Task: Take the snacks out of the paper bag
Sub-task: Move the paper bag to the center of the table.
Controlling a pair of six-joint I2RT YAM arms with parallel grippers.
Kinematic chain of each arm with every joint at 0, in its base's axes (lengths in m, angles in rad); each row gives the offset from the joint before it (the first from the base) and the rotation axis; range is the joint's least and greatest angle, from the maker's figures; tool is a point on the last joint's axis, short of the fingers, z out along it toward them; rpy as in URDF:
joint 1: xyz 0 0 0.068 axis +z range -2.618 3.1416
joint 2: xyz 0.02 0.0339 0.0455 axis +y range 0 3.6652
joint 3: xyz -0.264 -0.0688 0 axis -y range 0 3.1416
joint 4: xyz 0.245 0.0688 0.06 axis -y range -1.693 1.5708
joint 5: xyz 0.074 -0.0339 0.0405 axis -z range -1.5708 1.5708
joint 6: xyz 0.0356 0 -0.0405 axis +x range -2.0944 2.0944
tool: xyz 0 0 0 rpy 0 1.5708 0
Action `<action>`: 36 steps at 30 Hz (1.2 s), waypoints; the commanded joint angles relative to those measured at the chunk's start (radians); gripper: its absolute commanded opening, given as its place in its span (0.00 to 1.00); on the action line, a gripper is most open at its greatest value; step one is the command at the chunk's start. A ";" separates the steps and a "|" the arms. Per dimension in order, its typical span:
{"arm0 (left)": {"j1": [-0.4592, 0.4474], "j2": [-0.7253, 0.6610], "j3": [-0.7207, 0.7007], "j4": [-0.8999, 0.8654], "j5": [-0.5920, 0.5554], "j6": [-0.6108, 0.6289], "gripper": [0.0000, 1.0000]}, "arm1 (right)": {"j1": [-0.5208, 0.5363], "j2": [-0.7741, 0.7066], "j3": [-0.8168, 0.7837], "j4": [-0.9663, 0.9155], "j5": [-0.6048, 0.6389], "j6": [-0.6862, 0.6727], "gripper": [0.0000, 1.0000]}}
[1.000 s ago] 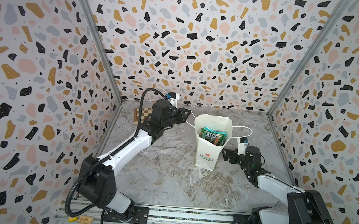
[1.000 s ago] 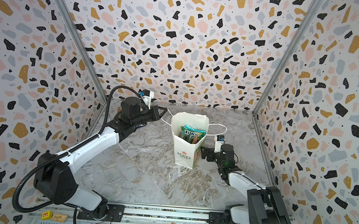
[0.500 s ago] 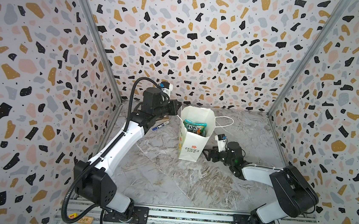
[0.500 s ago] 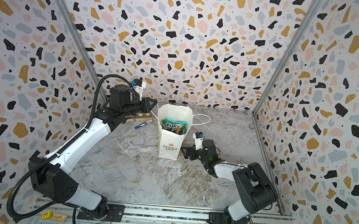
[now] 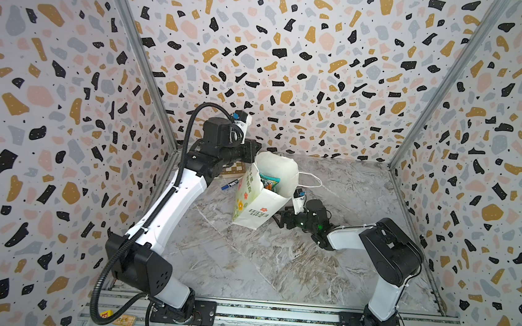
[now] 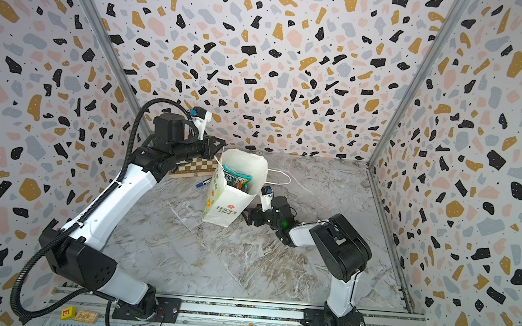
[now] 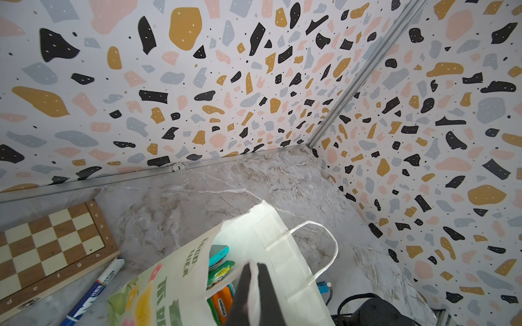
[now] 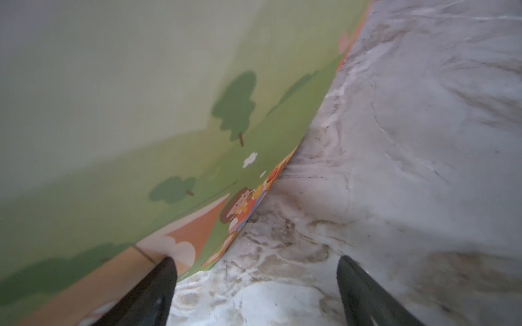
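Observation:
My right gripper is outside the paper bag's bottom corner (image 8: 205, 265), so it should move back and go in through the bag's opening (image 5: 285, 175) while my left gripper tilts the bag.
The white paper bag (image 5: 257, 207) (image 6: 223, 205) stands tilted at the back middle of the marble floor, mouth open. Snacks (image 5: 269, 182) (image 6: 237, 178) (image 7: 221, 269) in teal, green and orange show inside it. My left gripper (image 5: 255, 154) (image 6: 220, 149) (image 7: 254, 268) is shut on the bag's left cord handle, white cord pinched between its fingers. My right gripper (image 5: 280, 218) (image 6: 250, 216) (image 8: 255, 261) lies low on the floor at the bag's (image 8: 141, 113) right base, open and holding nothing. One of its fingertips (image 8: 166, 268) is at the bag's bottom corner.
A wooden chessboard (image 5: 234, 169) (image 6: 193, 166) (image 7: 50, 240) and a blue marker pen (image 5: 230, 184) (image 6: 203, 183) (image 7: 93, 290) lie just left of the bag by the back left corner. A loose cord handle (image 5: 311, 179) hangs to the bag's right. Terrazzo walls close three sides.
The left gripper has dragged the bag left and toward the back, turning and tilting it. The right arm has swept left along the floor after the bag's base.

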 commanded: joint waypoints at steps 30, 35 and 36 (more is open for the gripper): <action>-0.217 -0.031 -0.016 -0.019 -0.122 0.245 0.00 | 0.000 -0.493 -0.337 -0.441 0.497 0.007 0.97; -0.268 -0.067 -0.066 0.014 -0.156 0.222 0.00 | -0.111 -0.542 -0.403 -0.294 0.281 0.001 0.95; -0.276 -0.076 -0.078 0.022 -0.161 0.216 0.00 | -0.119 -0.534 -0.410 -0.248 0.220 0.004 0.95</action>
